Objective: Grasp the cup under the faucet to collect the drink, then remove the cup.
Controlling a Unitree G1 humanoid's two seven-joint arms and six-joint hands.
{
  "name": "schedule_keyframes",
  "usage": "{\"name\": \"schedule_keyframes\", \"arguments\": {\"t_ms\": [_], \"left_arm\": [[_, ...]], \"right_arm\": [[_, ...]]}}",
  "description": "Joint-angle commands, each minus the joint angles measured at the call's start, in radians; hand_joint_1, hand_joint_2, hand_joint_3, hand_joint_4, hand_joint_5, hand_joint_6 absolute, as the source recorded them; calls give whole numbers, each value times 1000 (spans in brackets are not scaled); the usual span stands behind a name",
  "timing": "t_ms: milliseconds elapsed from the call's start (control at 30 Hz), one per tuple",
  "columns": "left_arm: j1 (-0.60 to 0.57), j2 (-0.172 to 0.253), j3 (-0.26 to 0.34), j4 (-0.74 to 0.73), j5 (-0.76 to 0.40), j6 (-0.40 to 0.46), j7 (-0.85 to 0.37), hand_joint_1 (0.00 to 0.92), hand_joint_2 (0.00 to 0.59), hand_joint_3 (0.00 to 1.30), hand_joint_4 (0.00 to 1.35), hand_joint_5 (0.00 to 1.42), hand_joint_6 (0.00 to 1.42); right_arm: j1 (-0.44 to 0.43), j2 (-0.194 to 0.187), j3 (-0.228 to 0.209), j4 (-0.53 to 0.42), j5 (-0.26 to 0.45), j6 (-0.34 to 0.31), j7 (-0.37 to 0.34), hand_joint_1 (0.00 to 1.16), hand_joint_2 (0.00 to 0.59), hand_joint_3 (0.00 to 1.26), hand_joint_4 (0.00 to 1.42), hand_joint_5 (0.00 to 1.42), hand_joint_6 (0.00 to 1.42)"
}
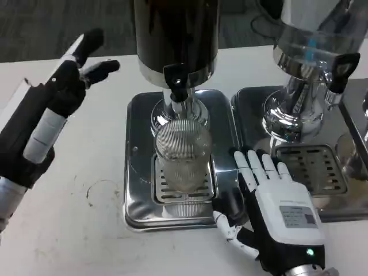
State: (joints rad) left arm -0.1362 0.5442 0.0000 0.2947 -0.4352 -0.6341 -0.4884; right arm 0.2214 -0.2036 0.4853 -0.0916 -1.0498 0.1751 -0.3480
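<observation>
The black faucet (176, 75) will pour brown drink down into the cup when the robot opens it, because the drink dispenser (176, 35) looks dark beside its clear neighbour.
A clear ribbed cup (184, 154) stands upright on the drain grille of a steel tray (138, 115), directly below the black faucet (176, 77) of a dark drink dispenser (175, 34). My right hand (270, 207) lies just right of the cup, fingers spread and pointing away from me, thumb down near the tray's front corner; it holds nothing and a small gap separates it from the cup. My left hand (52, 109) hovers raised over the table at the left, fingers apart, well away from the cup.
A second, shiny dispenser (305, 86) with its own black tap (339, 72) and grilled tray (313, 167) stands at the right, close behind my right hand. White table (86, 230) spreads left and in front of the trays.
</observation>
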Motion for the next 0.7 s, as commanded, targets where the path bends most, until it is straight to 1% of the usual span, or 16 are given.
{"name": "schedule_keyframes", "arguments": {"t_ms": [33, 167, 333, 500, 700], "left_arm": [[-63, -41, 19, -12, -6, 54, -84, 0, 97, 0, 0, 64, 51], [-87, -67, 23, -45, -1, 97, -153, 0, 86, 0, 0, 43, 29], [-117, -82, 19, -49, 5, 153, -239, 0, 81, 1, 0, 102, 61], [-141, -104, 26, -38, 19, 187, -283, 0, 79, 2, 0, 128, 87], [-171, -128, 18, 0, 43, 206, -315, 0, 82, 56, 0, 184, 130]], "right_arm": [[7, 10, 0, -13, 3, 10, 0, 252, 416, 69, 0, 0, 16], [15, 16, -4, -15, 12, 12, -3, 265, 416, 82, 0, 0, 29], [15, 21, 1, -10, 10, 15, -8, 269, 416, 84, 0, 0, 31], [12, 27, -1, -7, 16, 14, -8, 272, 416, 85, 0, 0, 39], [14, 34, 0, -6, 16, 16, -3, 274, 416, 85, 0, 0, 44]]}}
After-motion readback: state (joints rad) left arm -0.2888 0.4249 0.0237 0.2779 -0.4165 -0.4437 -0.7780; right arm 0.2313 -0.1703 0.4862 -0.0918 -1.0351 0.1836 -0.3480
